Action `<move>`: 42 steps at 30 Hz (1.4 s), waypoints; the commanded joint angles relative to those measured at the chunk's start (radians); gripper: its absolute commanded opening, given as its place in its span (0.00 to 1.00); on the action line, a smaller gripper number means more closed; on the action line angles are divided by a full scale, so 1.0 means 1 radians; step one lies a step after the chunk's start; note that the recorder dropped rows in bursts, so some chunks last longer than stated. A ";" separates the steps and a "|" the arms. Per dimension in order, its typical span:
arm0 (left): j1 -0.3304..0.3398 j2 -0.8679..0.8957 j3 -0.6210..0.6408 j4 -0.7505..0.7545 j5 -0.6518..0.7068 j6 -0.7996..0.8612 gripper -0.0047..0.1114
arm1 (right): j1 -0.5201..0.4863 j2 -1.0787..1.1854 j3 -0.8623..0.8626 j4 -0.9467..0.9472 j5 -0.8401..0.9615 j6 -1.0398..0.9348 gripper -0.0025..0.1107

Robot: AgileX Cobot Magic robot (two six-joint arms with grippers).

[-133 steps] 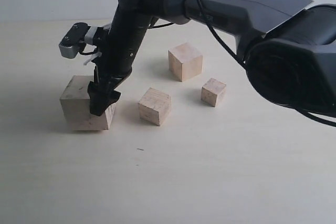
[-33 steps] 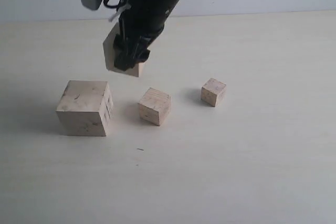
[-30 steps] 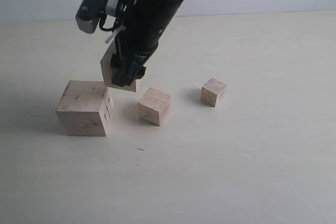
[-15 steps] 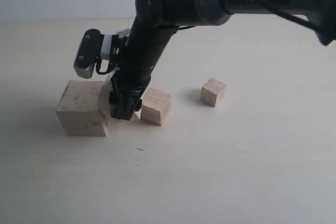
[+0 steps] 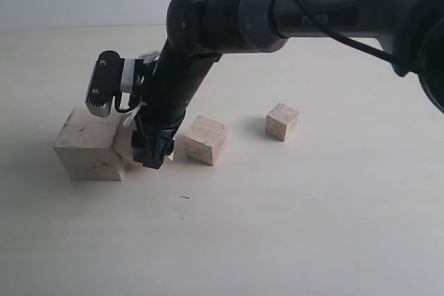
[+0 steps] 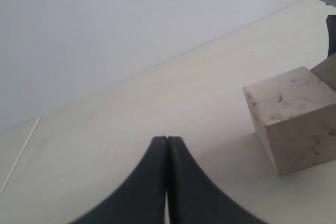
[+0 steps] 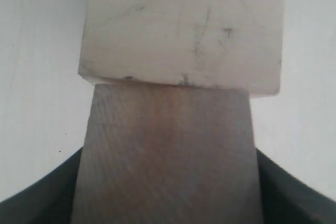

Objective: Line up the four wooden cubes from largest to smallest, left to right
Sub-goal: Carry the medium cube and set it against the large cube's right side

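The second-largest cube point(image 7: 169, 148) faces the largest cube's side point(image 7: 178, 80) straight on, so my right gripper goes on lowering it until it stands flat next to the largest cube, and then lets go.
The largest cube point(image 5: 87, 145), with dark scuff marks, sits at the left; it also shows in the left wrist view point(image 6: 294, 119) and the right wrist view point(image 7: 184, 30). My right gripper point(image 5: 154, 152) reaches across and is shut on the second-largest cube point(image 7: 168, 156), low at the table. That cube's face presses against the largest cube's side, and only a pale sliver of it point(image 5: 127, 142) shows past the fingers. The third cube point(image 5: 205, 140) and the smallest cube point(image 5: 282, 121) lie to the right. My left gripper point(image 6: 167, 140) is shut on nothing, away from the cubes.
The right arm point(image 5: 229, 19) stretches from the upper right over the table's middle. The pale table point(image 5: 277, 227) ends at a white wall point(image 6: 131, 19) behind. A thin line point(image 6: 21, 153) marks the table's edge in the left wrist view.
The right gripper has come down from mid-air with the second-largest cube to table level. The largest cube has slid to the left, pushed by it.
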 commanded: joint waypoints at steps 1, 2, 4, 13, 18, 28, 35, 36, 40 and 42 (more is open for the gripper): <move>0.001 -0.007 0.000 -0.005 -0.004 -0.004 0.04 | 0.004 0.035 0.003 0.016 -0.045 -0.037 0.02; 0.001 -0.007 0.000 -0.005 -0.004 -0.004 0.04 | 0.004 0.040 0.003 0.021 -0.053 -0.037 0.02; 0.001 -0.007 0.000 -0.005 -0.004 -0.004 0.04 | 0.004 0.044 0.003 0.034 -0.060 -0.051 0.02; 0.001 -0.007 0.000 -0.005 -0.004 -0.004 0.04 | 0.004 0.050 0.003 0.061 -0.079 -0.081 0.02; 0.001 -0.007 0.000 -0.005 -0.004 -0.004 0.04 | 0.004 0.059 0.003 0.094 -0.079 -0.081 0.02; 0.001 -0.007 0.000 -0.005 -0.004 -0.004 0.04 | 0.004 0.087 0.003 0.101 -0.134 -0.081 0.03; 0.001 -0.007 0.000 -0.005 -0.004 -0.004 0.04 | 0.004 0.087 0.003 0.101 -0.142 -0.098 0.21; 0.001 -0.007 0.000 -0.005 -0.004 -0.004 0.04 | 0.004 0.087 0.003 0.101 -0.139 -0.124 0.25; 0.001 -0.007 0.000 -0.005 -0.004 -0.004 0.04 | 0.004 0.087 0.003 0.101 -0.127 -0.167 0.39; 0.001 -0.007 0.000 -0.005 -0.004 -0.004 0.04 | 0.004 0.087 0.003 0.101 -0.127 -0.167 0.45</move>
